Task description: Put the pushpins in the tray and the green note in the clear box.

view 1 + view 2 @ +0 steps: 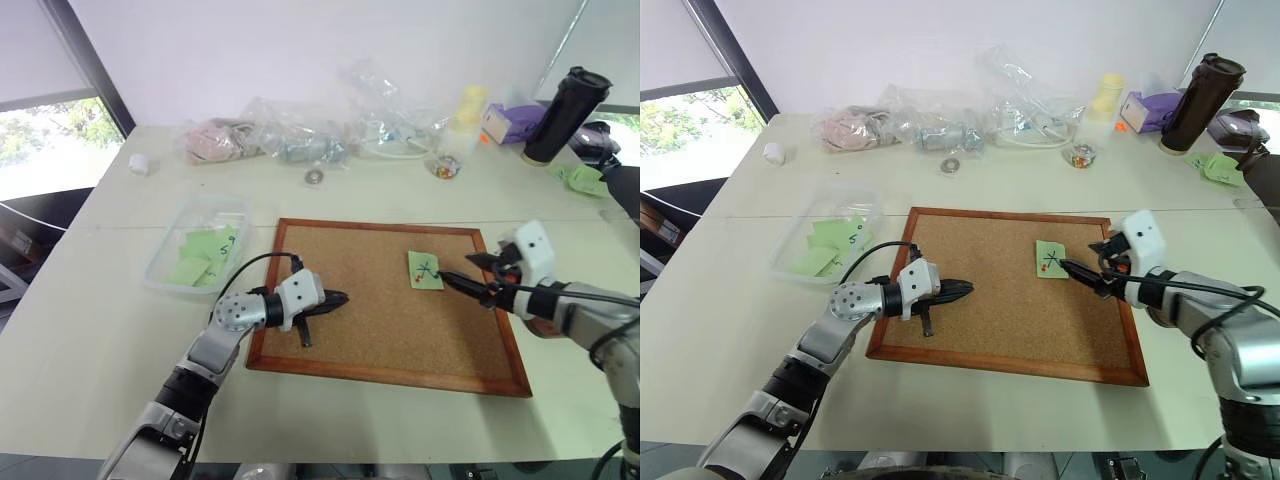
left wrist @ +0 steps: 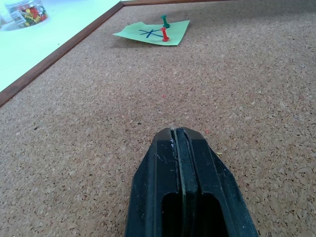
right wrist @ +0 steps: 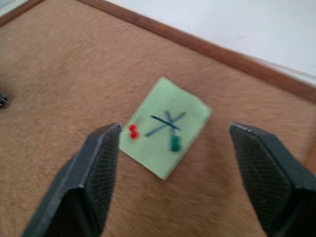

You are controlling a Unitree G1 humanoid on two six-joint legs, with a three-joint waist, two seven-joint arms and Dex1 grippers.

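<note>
My gripper will bring the green note (image 3: 165, 127) up along with the red pushpin (image 3: 133, 131) when it lifts, because the pushpin goes through the note near the note's edge.
The green note (image 1: 425, 270) lies on the right part of the cork board, marked with a dark pen cross. Two pushpins stick in it, a red one (image 2: 165, 34) and a green one (image 2: 165, 21). My right gripper (image 1: 457, 267) hovers open just right of the note, and in the right wrist view the note (image 3: 165, 126) sits between its spread fingers (image 3: 98, 163). My left gripper (image 1: 335, 298) is shut and empty, low over the board's left part, pointing toward the note. The clear box (image 1: 160, 262) stands left of the board with green notes inside. The box is in view.
The wood-framed cork board (image 1: 390, 372) fills the table's middle. Along the back lie crinkled clear plastic bags (image 1: 290, 135), a small jar of coloured pins (image 1: 447, 166), a dark tumbler (image 1: 565, 115) and a crumpled green paper scrap (image 1: 583, 178). A metal ring (image 1: 314, 177) sits behind the board.
</note>
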